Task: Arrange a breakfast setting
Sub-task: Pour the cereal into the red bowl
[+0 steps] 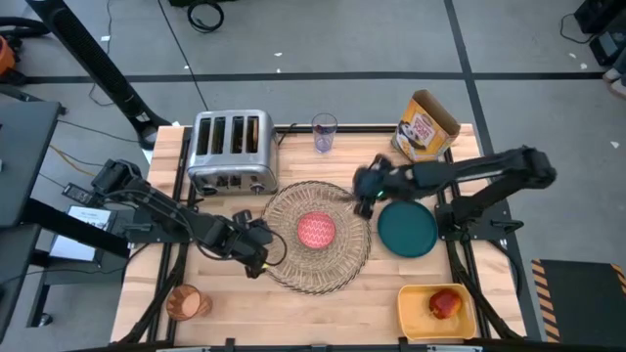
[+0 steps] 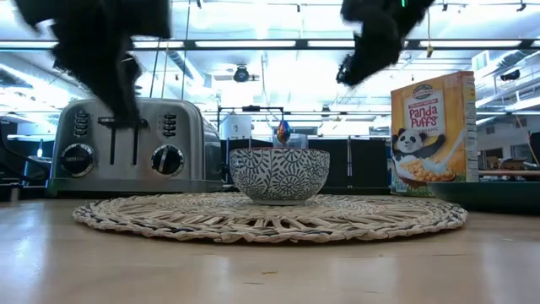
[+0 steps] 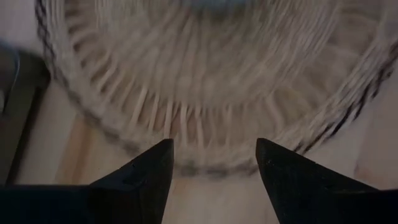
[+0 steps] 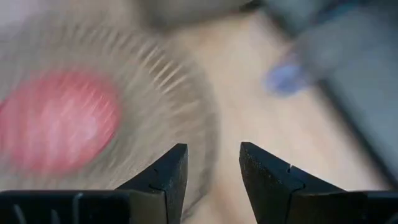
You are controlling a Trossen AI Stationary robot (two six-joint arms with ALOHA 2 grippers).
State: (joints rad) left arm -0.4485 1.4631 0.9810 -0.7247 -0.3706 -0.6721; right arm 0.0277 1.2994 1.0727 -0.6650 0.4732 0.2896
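Observation:
I can see that the cereal box's open top (image 1: 439, 111) is clear of the glass, so I should keep moving my right gripper toward the box with open fingers and close them on its front panel (image 1: 421, 129).
The round woven placemat (image 1: 315, 235) lies mid-table with the small bowl (image 1: 316, 230), pink inside and dark-patterned outside (image 2: 279, 175), standing on its middle. The dark teal plate (image 1: 407, 228) lies flat to the mat's right. My left gripper (image 1: 259, 244) is open and empty, above the mat's left edge (image 3: 186, 165). My right gripper (image 1: 367, 191) is open and empty, above the mat's far right edge. The right wrist view shows a blurred blue thing (image 4: 283, 78) on the wood beyond the fingers. The amber cup (image 1: 184, 301) stands near left. The red apple (image 1: 445, 304) lies in the yellow tub (image 1: 411, 311).
The chrome toaster (image 1: 232, 152) stands at the far left behind the mat. A clear glass (image 1: 324, 132) and a cereal box (image 1: 425, 127) stand along the far edge. Bare wood shows in front of the mat, between the cup and the tub.

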